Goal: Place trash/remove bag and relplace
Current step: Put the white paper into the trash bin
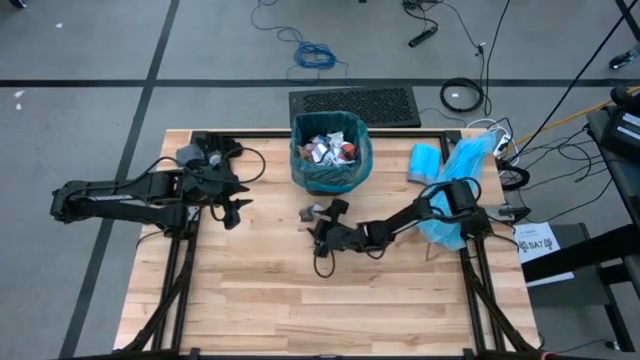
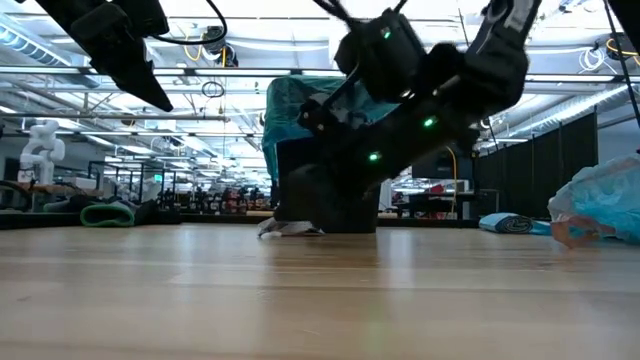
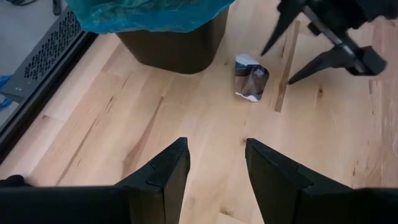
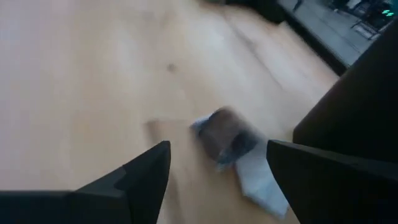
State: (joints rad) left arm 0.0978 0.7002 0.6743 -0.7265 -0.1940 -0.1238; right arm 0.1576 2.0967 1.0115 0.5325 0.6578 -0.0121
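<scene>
The dark teal bag (image 1: 332, 182) will slide off and come up limp when I pull it up, because the bag's loose edge (image 1: 366, 152) hangs over the bin's rim.
The black bin (image 1: 330, 178) stands at the table's far middle, lined with the dark teal bag (image 1: 355, 160) and filled with trash (image 1: 328, 148). One crumpled white and dark scrap (image 3: 251, 78) lies on the wood just in front of the bin, also seen in the right wrist view (image 4: 230, 146). My right gripper (image 1: 325, 222) is low over the table beside that scrap. It is open, its fingers (image 3: 311, 65) close to the scrap and apart from it. My left gripper (image 3: 216, 168) hangs open above the table's left part, holding nothing.
A pale blue plastic bag (image 1: 455, 195) and a folded blue roll (image 1: 427, 160) lie at the table's right side under the right arm. A black mat (image 1: 355, 105) and cables lie on the floor beyond the far edge. Bare wood spreads toward the near edge.
</scene>
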